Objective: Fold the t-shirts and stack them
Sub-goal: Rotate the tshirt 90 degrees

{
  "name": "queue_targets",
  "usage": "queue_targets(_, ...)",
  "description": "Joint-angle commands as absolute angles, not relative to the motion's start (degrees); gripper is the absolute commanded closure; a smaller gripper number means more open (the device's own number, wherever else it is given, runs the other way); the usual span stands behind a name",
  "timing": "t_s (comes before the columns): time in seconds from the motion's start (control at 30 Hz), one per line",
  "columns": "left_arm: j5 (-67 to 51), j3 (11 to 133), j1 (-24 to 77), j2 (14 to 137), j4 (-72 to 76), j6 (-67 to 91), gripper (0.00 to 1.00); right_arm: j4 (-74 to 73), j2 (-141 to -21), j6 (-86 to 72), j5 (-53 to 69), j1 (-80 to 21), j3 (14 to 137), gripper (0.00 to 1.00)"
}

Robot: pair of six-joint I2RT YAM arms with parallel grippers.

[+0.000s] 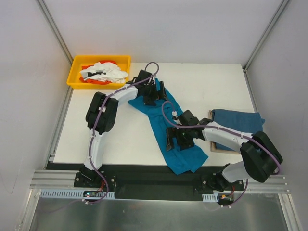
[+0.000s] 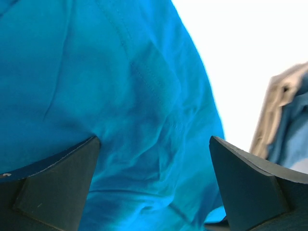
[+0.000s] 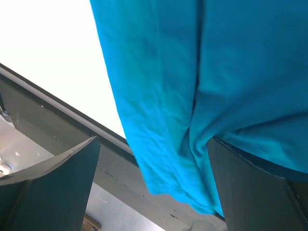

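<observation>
My left gripper should lift clear of the teal-blue t-shirt while my right gripper pulls its middle (image 1: 160, 124) straight, because the t-shirt slants from its far end to the front edge (image 1: 180, 166).
One teal-blue t-shirt (image 1: 161, 120) lies bunched in a long diagonal strip across the white table, its near end reaching over the front edge. My left gripper (image 1: 152, 95) is open, low over the shirt's far end, with wrinkled cloth (image 2: 125, 96) between its spread fingers (image 2: 57, 183). Over the shirt's near part, my right gripper (image 1: 174, 140) is open too. In its wrist view the cloth (image 3: 192, 72) drapes past the right finger (image 3: 250, 192) and nothing is pinched. A second t-shirt (image 1: 237, 126) lies folded at the right.
The folded shirt rests on a tan board (image 1: 217, 148) near the right table edge, also visible from the left wrist (image 2: 276, 110). A yellow bin (image 1: 77, 67) with white and red cloths sits at the back left. The dark front rail (image 3: 77, 125) runs under the shirt's near end.
</observation>
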State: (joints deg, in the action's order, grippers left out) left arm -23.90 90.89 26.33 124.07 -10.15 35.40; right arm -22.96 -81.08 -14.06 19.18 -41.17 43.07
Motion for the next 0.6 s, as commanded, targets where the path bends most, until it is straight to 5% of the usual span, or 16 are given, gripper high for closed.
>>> queue_targets(0.0,-30.5,100.3,28.5,134.1,-12.4,35.8,0.01,-22.1,-83.1,-12.5,20.1,-41.8,46.8,0.03)
queue_targets(0.23,-40.4,118.5,28.3,141.7,-15.5,34.4,0.0,-25.9,-83.0,-10.2,16.2,-41.7,49.9,0.03)
queue_targets(0.57,-33.1,104.8,28.3,119.1,-18.4,24.0,0.01,-31.6,-77.8,-7.6,1.6,-41.7,55.0,0.03)
